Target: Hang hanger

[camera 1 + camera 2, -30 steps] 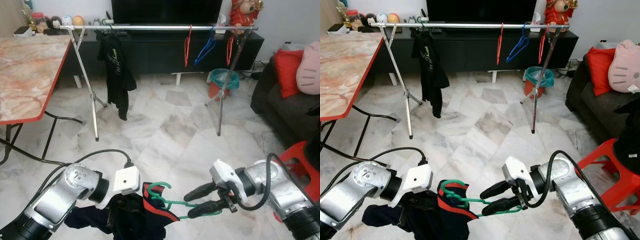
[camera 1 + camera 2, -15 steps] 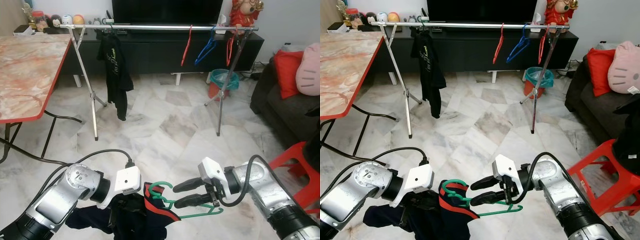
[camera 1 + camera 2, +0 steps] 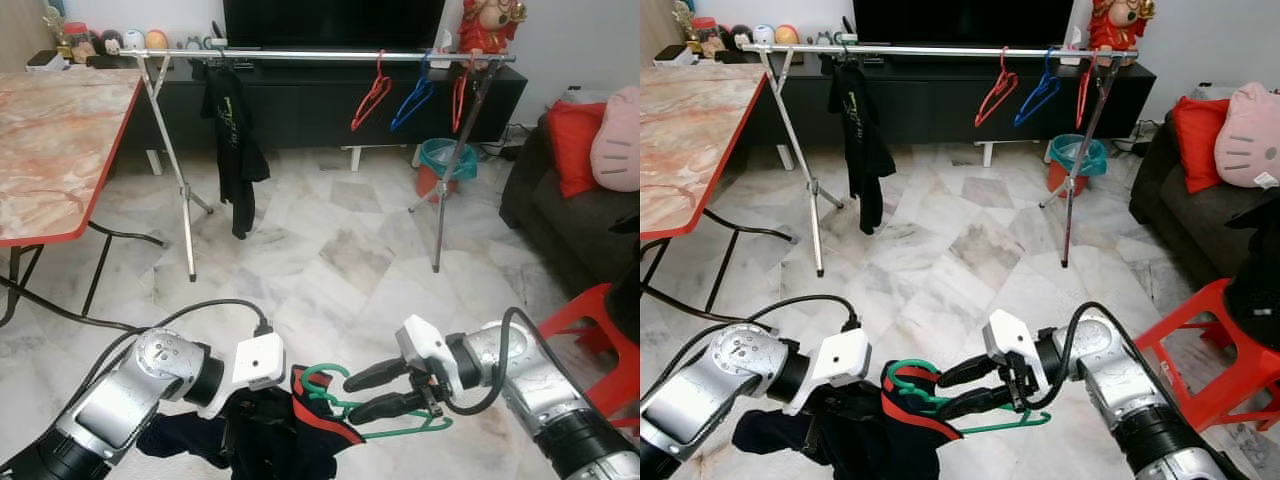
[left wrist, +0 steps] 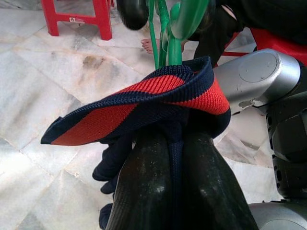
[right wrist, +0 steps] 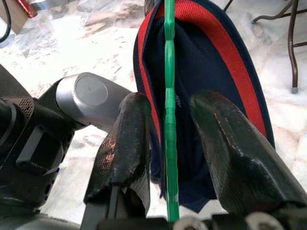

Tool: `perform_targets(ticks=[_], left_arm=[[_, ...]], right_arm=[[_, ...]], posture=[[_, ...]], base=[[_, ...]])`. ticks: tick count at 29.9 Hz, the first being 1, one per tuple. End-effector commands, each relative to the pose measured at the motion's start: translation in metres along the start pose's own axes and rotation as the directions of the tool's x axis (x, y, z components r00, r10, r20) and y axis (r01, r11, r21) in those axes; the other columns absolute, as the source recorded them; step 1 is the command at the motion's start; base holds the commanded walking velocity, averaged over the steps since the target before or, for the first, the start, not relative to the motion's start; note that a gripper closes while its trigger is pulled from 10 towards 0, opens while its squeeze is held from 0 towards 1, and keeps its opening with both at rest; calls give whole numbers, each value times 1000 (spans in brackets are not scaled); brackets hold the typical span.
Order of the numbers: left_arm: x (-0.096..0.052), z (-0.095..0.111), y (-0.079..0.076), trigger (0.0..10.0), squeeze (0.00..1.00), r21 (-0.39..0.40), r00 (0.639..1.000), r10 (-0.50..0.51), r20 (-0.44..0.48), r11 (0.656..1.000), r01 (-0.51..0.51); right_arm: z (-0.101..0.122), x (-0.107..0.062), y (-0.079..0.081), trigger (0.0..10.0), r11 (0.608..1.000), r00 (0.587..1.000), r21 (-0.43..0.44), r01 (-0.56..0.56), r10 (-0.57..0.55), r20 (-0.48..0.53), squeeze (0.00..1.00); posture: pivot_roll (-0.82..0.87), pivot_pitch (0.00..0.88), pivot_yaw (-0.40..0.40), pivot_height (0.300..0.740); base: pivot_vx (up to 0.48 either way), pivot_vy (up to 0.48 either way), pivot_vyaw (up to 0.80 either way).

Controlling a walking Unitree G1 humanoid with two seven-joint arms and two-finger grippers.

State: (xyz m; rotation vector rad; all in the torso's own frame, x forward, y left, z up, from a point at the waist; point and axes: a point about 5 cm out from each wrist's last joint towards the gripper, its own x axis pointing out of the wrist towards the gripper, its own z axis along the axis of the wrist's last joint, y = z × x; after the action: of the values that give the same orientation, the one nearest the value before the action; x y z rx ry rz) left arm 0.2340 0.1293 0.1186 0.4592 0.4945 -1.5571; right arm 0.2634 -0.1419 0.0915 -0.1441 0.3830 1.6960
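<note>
The green hanger (image 3: 325,394) should slide out of the navy garment when the robot pulls, because the hanger's bar (image 3: 404,432) already sticks out past the garment's open collar.
A green hanger (image 3: 338,403) sits partly inside a navy garment with a red-striped collar (image 3: 285,440), low in front of me. My left gripper (image 4: 176,143) is shut on the garment's fabric just below the collar (image 4: 144,103). My right gripper (image 3: 353,396) reaches in from the right and is open. Its two fingers (image 5: 127,139) stand on either side of the hanger's thin green bar (image 5: 169,143) with gaps on both sides. The steel clothes rail (image 3: 320,54) runs across the far side of the room.
On the rail hang a black shirt (image 3: 232,130), a red hanger (image 3: 372,95), a blue hanger (image 3: 412,100) and another red one (image 3: 460,95). A marble-top table (image 3: 50,150) stands at the left. A dark sofa (image 3: 570,210) and a red stool (image 3: 600,315) are at the right.
My right gripper has moved left, closer to the garment, with the hanger between its fingers. The red hanger on the rail has swung round. The left gripper keeps its hold.
</note>
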Motion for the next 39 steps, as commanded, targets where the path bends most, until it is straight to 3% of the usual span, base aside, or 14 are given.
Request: perform_targets(ticks=[1, 9, 10, 12, 13, 17, 18, 19, 20, 32, 33, 34, 35, 39], left_arm=[[1, 6, 0, 10000, 0, 28, 1000, -6, 0, 1000, 6], [1, 7, 1, 10000, 0, 31, 1000, -2, 3, 1000, 2], [1, 7, 1, 10000, 0, 31, 1000, -1, 4, 1000, 1], [1, 7, 1, 10000, 0, 31, 1000, -1, 3, 1000, 1], [1, 7, 1, 10000, 0, 31, 1000, -1, 3, 1000, 0], [1, 7, 1, 10000, 0, 31, 1000, 0, 3, 1000, 0], [1, 8, 1, 10000, 0, 31, 1000, -1, 4, 1000, 1], [1, 8, 1, 10000, 0, 31, 1000, -1, 5, 1000, 1], [1, 8, 1, 10000, 0, 31, 1000, -1, 5, 1000, 1], [2, 8, 1, 10000, 0, 30, 1000, -1, 7, 1000, 1], [2, 8, 1, 10000, 0, 31, 1000, -1, 6, 1000, 1], [2, 8, 1, 10000, 0, 31, 1000, -1, 6, 1000, 1], [2, 8, 1, 10000, 0, 31, 1000, -1, 6, 1000, 1], [2, 8, 1, 10000, 0, 29, 1000, 0, 10, 1000, 0]], right_arm=[[-1, 1, 0, 10000, 1000, 1000, -3, -1, 1, -12, 0], [-5, 5, 0, 10000, 1000, 1000, 11, -3, 3, -12, 0], [-5, 6, 0, 9059, 1000, 1000, 13, -3, 3, -12, 0], [-6, 6, 0, 157, 1000, 1000, 20, 4, -4, -9, 0], [-7, 6, 0, 0, 1000, 1000, 24, 3, -3, -8, 0], [-10, 8, 0, 0, 999, 1000, 32, 18, -17, -15, 0], [-11, 8, 0, 2157, 999, 1000, 31, 18, -17, -17, 0], [-12, 8, 0, 7255, 999, 1000, 30, 17, -17, -17, 0], [-12, 8, 0, 10000, 999, 1000, 29, 18, -18, -17, 0], [-15, 10, 2, 10000, 999, 1000, 52, 1, -1, -9, 0], [-15, 10, 2, 3725, 999, 1000, 53, 1, 0, -8, 0], [-15, 11, 2, 3725, 999, 1000, 54, 1, -1, -9, 0], [-16, 11, 2, 275, 998, 1000, 55, 1, 0, -9, 0], [-17, 11, 3, 0, 998, 1000, 64, -8, 8, -8, 0]], posture=[[-33, 0, -84, 740], [-28, 0, -86, 740], [-28, 0, -86, 740], [-29, 0, -86, 740], [-29, 0, -85, 740], [-29, 0, -85, 740], [-28, 0, -86, 740], [-28, 0, -86, 740], [-28, 0, -86, 740], [-27, 0, -86, 740], [-27, 0, -86, 740], [-27, 0, -86, 740], [-27, 0, -87, 740], [-26, 0, -88, 740]], base=[[0, 0, 0], [0, 0, 0], [0, 0, 0], [0, 0, 0], [0, 0, 0], [0, 0, 0], [0, 0, 0], [0, 0, 0], [0, 0, 0], [0, 0, 0], [0, 0, 0], [0, 0, 0], [0, 0, 0], [0, 0, 0]])
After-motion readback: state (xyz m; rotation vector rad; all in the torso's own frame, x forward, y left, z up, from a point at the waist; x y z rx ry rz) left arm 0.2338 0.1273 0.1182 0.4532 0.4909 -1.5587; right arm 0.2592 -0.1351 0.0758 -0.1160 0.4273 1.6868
